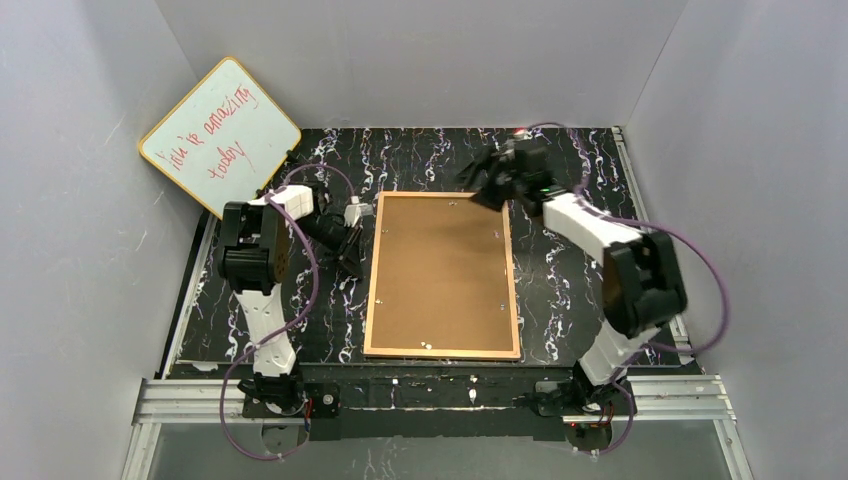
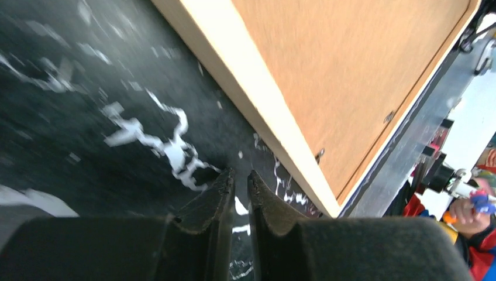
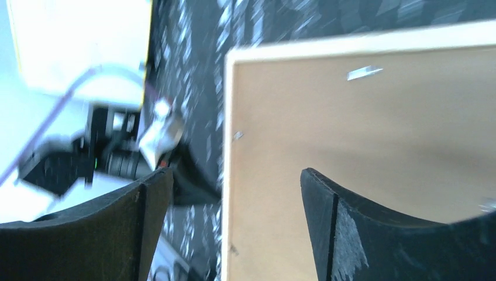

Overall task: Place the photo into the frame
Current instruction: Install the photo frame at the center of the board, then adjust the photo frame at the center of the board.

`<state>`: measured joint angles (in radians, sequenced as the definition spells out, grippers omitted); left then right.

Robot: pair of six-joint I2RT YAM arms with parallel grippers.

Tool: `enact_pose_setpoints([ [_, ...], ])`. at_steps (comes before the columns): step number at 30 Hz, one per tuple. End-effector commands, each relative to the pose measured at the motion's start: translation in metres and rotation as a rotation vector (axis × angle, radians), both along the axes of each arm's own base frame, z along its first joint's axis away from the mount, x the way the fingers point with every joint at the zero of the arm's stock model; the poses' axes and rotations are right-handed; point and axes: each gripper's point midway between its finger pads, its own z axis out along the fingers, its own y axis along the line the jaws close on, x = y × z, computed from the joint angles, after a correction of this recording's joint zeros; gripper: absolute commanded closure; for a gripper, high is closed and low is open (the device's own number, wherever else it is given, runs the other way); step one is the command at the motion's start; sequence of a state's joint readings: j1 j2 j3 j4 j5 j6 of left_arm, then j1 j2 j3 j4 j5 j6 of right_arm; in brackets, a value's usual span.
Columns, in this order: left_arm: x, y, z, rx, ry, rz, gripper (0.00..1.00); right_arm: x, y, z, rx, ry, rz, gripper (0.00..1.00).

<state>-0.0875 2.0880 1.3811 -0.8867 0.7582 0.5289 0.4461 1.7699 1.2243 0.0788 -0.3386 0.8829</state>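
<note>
My left gripper's closed fingers are low beside the frame's rim (image 1: 374, 262). I keep moving them into the frame's rim until the frame lies at a slant.
The light-wood frame (image 1: 371, 290) lies flat in the middle of the black marbled mat, back side up, with a brown backing board (image 1: 442, 270) filling it. The photo is hidden. My left gripper (image 1: 352, 245) hangs low over the mat just left of the frame's left rim (image 2: 257, 99). In the left wrist view this gripper (image 2: 240, 174) is shut to a thin slit and holds nothing. My right gripper (image 1: 478, 172) hovers over the frame's far right corner. In the right wrist view it (image 3: 237, 171) is wide open and empty above the rim (image 3: 374, 42) and the board (image 3: 351, 129).
A yellow-rimmed whiteboard (image 1: 220, 135) with red writing leans in the far left corner. Grey walls close in three sides. An aluminium rail (image 1: 430, 395) runs along the near edge by the arm bases. Small metal tabs (image 2: 319, 154) sit along the board's edges.
</note>
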Motion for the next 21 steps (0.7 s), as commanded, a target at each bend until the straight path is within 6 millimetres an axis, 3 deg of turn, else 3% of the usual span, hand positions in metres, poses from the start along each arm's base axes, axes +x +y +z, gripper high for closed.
enact_pose_setpoints([
  [1, -0.034, 0.021, -0.005, 0.119, -0.049, -0.113, 0.86, 0.002, -0.126, -0.033, -0.216, 0.088, -0.311, 0.11],
  [4, -0.044, 0.019, -0.009, 0.151, -0.089, -0.147, 0.85, -0.001, -0.183, -0.048, -0.264, 0.119, -0.442, 0.11],
  [6, -0.050, 0.015, -0.011, 0.164, -0.099, -0.169, 0.85, -0.004, -0.201, -0.061, -0.262, 0.159, -0.471, 0.11],
  [8, -0.054, 0.011, -0.012, 0.173, -0.101, -0.188, 0.85, -0.004, -0.204, -0.073, -0.263, 0.189, -0.469, 0.11],
  [15, -0.068, 0.003, -0.014, 0.187, -0.131, -0.256, 0.85, 0.012, -0.177, -0.103, -0.155, 0.294, -0.395, 0.11],
  [21, -0.075, -0.017, -0.017, 0.142, -0.137, -0.316, 0.84, 0.039, -0.128, -0.109, -0.111, 0.308, -0.280, 0.15],
])
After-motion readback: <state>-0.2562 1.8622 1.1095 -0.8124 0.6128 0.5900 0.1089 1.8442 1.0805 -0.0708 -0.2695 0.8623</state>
